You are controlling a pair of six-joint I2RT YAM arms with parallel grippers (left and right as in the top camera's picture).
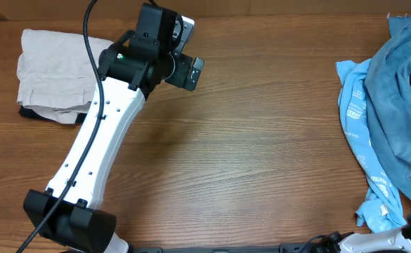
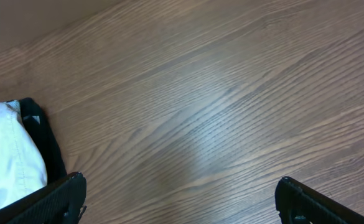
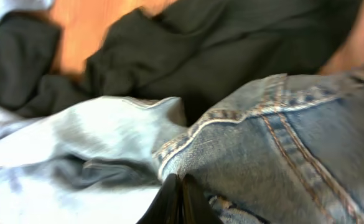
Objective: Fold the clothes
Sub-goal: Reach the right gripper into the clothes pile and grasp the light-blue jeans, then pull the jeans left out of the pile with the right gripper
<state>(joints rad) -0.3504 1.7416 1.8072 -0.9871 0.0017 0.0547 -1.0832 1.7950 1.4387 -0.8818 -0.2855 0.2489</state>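
The jeans' seamed edge is in my right gripper and the wood beside the cyan T-shirt is clear, so my right gripper should now pull until the jeans lie there.
The light blue denim jeans lie crumpled at the table's right edge, partly over a cyan T-shirt. In the right wrist view the jeans fill the lower right, with orange stitching and a seamed edge. My right gripper is shut, its fingertips pinched on that seamed edge. In the overhead view only part of the right arm shows at the bottom right. My left gripper is open and empty over bare wood at the upper left, far from the jeans. Its fingers are spread wide.
Folded beige trousers lie at the back left, on something dark, beside the left arm. They also show in the left wrist view. Dark cloth lies behind the jeans. The wooden table stretches between the two piles.
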